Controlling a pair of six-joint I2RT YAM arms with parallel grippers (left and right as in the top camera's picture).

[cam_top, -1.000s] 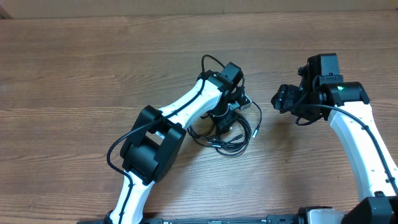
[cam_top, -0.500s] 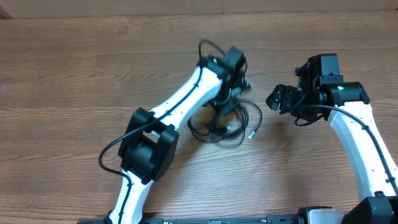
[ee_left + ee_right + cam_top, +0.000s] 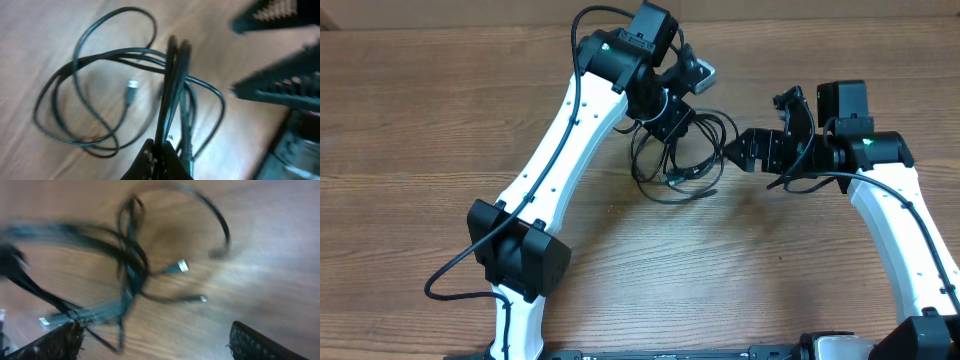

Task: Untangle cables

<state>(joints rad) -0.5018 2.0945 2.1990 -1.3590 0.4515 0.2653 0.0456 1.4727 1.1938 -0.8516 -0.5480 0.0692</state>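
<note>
My left gripper is pinching several strands of cable in one bunch (image 3: 173, 85). Next, my right gripper takes hold of the hanging cable loops (image 3: 718, 120), lifts them clear and puts them down more loosely.
The cables (image 3: 682, 160) are thin black cords in a tangled bunch at the table's upper middle, with small plugs (image 3: 131, 86) showing. My left gripper (image 3: 667, 112) is shut on several strands (image 3: 170, 100) and holds the bunch partly lifted, loops hanging to the wood. My right gripper (image 3: 748, 150) is open just right of the tangle, fingers spread wide (image 3: 155, 340). In the right wrist view the cables (image 3: 127, 275) are blurred, with a plug (image 3: 182, 265) beyond the fingers.
The wooden table (image 3: 440, 130) extends all around. The left arm (image 3: 560, 140) crosses the table diagonally from the front. The right arm (image 3: 900, 220) stands at the right side.
My left gripper has moved away toward the far edge, lifting and dragging the cable bunch with it. My right gripper has moved left toward the tangle.
</note>
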